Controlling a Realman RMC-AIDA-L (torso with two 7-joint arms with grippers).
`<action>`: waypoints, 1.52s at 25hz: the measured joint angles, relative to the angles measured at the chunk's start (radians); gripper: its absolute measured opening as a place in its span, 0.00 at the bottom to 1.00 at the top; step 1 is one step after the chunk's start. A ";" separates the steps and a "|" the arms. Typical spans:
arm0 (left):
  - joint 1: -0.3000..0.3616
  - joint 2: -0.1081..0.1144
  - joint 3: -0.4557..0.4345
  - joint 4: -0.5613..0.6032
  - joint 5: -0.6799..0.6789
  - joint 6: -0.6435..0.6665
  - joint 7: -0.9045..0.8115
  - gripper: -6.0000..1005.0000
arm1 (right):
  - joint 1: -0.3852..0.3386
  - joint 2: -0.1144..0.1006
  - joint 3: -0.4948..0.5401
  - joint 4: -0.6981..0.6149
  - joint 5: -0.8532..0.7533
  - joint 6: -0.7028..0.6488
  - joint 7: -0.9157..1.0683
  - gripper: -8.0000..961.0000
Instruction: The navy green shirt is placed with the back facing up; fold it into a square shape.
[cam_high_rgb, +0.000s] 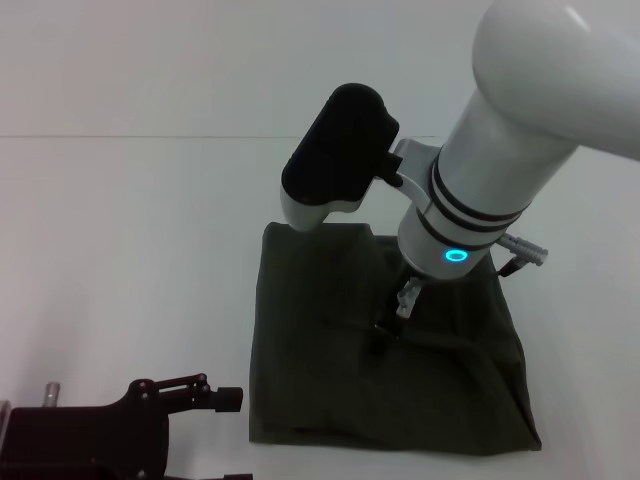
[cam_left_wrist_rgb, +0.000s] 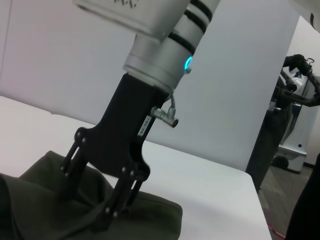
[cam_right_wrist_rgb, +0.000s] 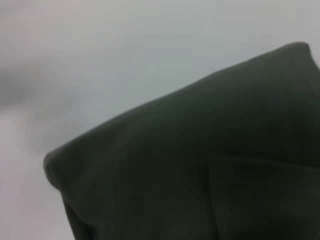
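Observation:
I carry on lowering my right gripper's open fingers, since they are on either side of the raised fold of the shirt (cam_high_rgb: 440, 341), until they can close on that fabric (cam_left_wrist_rgb: 92, 207).
The navy green shirt (cam_high_rgb: 320, 370) lies folded into a rough square on the white table, right of centre. My right gripper (cam_high_rgb: 393, 326) points straight down onto the middle of it. In the left wrist view that right gripper (cam_left_wrist_rgb: 89, 206) stands open, its two black fingertips (cam_left_wrist_rgb: 113, 212) spread and resting on the shirt (cam_left_wrist_rgb: 155, 215). Nothing shows between them but the fabric under them. The right wrist view holds only a folded corner of the shirt (cam_right_wrist_rgb: 200, 175) against the table. My left gripper (cam_high_rgb: 222, 398) sits low at the near left, just off the shirt's left edge.
The white table (cam_high_rgb: 130, 250) runs bare to the left and behind the shirt. A seam line crosses it at the back. In the left wrist view the table's far edge (cam_left_wrist_rgb: 252, 195) drops to a floor with dark equipment (cam_left_wrist_rgb: 295, 90) beyond.

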 joint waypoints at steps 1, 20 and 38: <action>0.000 -0.002 0.000 0.000 0.000 0.000 0.000 0.89 | 0.001 0.000 -0.012 0.008 0.000 0.006 0.001 0.76; -0.005 -0.010 -0.002 0.000 0.000 -0.007 0.003 0.89 | -0.001 -0.005 -0.054 0.102 -0.006 0.124 0.004 0.76; -0.005 -0.010 -0.007 0.000 0.000 -0.009 0.003 0.89 | -0.013 -0.007 -0.051 0.102 -0.023 0.146 0.018 0.66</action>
